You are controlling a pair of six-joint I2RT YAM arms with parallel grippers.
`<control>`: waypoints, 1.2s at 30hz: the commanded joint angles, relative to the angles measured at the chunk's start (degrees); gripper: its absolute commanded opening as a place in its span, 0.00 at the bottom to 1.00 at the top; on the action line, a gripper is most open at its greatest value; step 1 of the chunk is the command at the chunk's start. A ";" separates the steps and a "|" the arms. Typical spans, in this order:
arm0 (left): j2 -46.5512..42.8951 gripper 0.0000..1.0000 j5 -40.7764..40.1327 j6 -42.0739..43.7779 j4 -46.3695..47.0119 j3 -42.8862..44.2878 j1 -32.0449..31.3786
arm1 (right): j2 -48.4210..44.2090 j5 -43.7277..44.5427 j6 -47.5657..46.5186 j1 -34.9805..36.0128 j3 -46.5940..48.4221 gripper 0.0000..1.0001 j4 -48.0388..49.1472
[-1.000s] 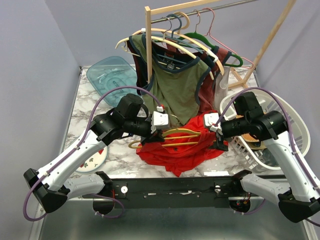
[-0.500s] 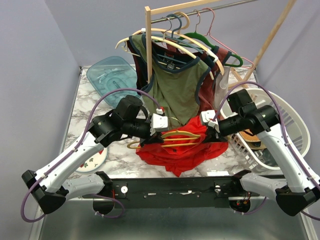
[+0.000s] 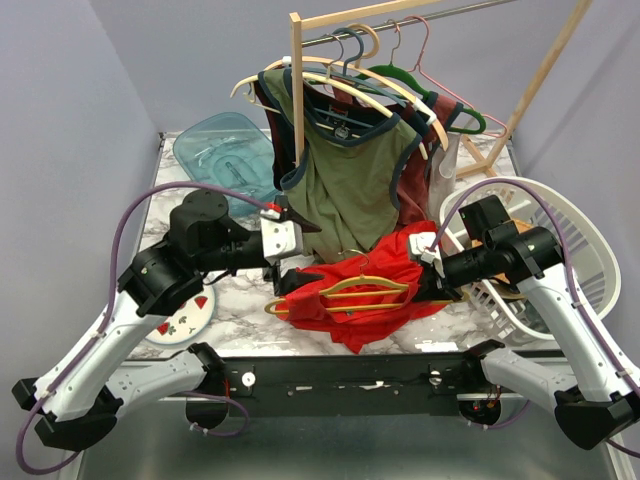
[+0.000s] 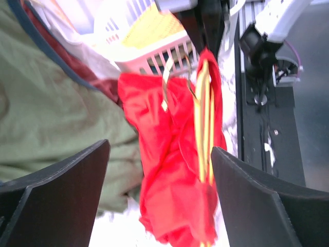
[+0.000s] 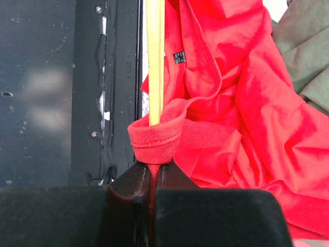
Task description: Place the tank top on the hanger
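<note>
Next, I lift the hanger with my right gripper before my left gripper grabs the hanging fabric, because the red tank top's body is bunched up under the hanger.
The red tank top lies bunched on the marble table with the thin yellow hanger on top of it, partly wrapped in the fabric. My right gripper is at the garment's right edge, shut on a red hem. In the right wrist view the hem loops over the hanger end and is pinched in the right gripper. My left gripper hangs open left of the pile, holding nothing. In the left wrist view the tank top and hanger show beyond the open left gripper.
A wooden clothes rack behind the pile carries an olive top and several hangers. A white laundry basket stands at the right. A blue plastic lid lies at the back left, a patterned plate at the front left.
The left gripper opened, let go of the hanger and drew back to the left. The right gripper shut on the red hem. The hanger's left end dropped lower.
</note>
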 commanded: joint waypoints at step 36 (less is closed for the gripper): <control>13.11 0.99 6.99 0.46 0.32 11.57 0.52 | -0.85 -1.10 2.71 -2.72 0.32 0.00 1.72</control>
